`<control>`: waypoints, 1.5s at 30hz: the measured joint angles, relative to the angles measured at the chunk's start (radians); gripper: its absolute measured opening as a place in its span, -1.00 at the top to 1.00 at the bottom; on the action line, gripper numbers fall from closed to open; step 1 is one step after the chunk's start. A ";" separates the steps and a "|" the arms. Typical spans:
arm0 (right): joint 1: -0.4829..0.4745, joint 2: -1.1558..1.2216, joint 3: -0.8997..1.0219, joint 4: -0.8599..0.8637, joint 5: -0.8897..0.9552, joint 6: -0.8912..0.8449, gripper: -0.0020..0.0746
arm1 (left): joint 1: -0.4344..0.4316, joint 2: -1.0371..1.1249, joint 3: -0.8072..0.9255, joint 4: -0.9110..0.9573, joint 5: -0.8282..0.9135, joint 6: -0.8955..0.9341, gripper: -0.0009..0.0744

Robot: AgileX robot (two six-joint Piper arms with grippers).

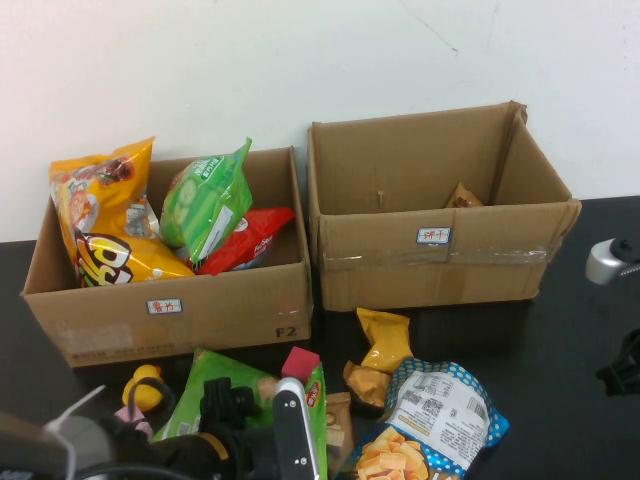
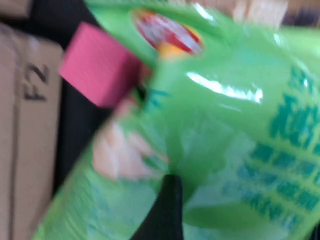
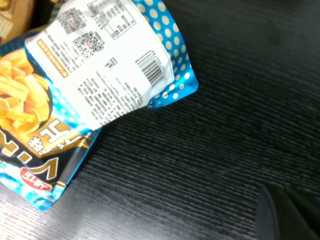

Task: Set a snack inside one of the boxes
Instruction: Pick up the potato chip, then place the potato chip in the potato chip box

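Note:
My gripper will leave the pink cube (image 1: 300, 363) behind when I lift the bag, because the cube only just overlaps the green snack bag's far edge (image 1: 316, 375).
A green snack bag (image 1: 205, 378) lies on the black table in front of the left box (image 1: 200, 310) and fills the left wrist view (image 2: 240, 115). My left gripper (image 1: 265, 405) is right over this bag, open, with one black finger (image 2: 165, 215) against the foil; the bag lies between the jaws. The left box holds a yellow chips bag (image 1: 100, 220), a green bag (image 1: 205, 205) and a red bag (image 1: 250, 240). The right box (image 1: 440, 250) holds one small brown packet (image 1: 462, 197). My right gripper (image 1: 622, 372) hangs at the table's right edge, shut and empty (image 3: 285, 217).
A pink cube (image 1: 300, 362) rests on the table at the green bag's far edge. A yellow duck (image 1: 145, 385), small yellow packets (image 1: 385, 340) and a blue dotted chips bag (image 1: 435, 420) lie near the front; the blue bag also shows in the right wrist view (image 3: 100, 90).

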 joint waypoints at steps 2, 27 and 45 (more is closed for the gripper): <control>0.000 0.000 0.000 0.002 0.000 0.000 0.95 | 0.002 0.034 -0.012 -0.062 -0.002 0.071 -0.86; 0.000 0.000 0.000 0.020 -0.017 0.000 0.95 | -0.054 -0.064 -0.040 -0.375 -0.009 0.160 0.91; 0.000 0.000 0.000 0.021 -0.035 0.000 0.95 | -0.201 -0.626 -0.045 -0.977 0.001 0.216 0.93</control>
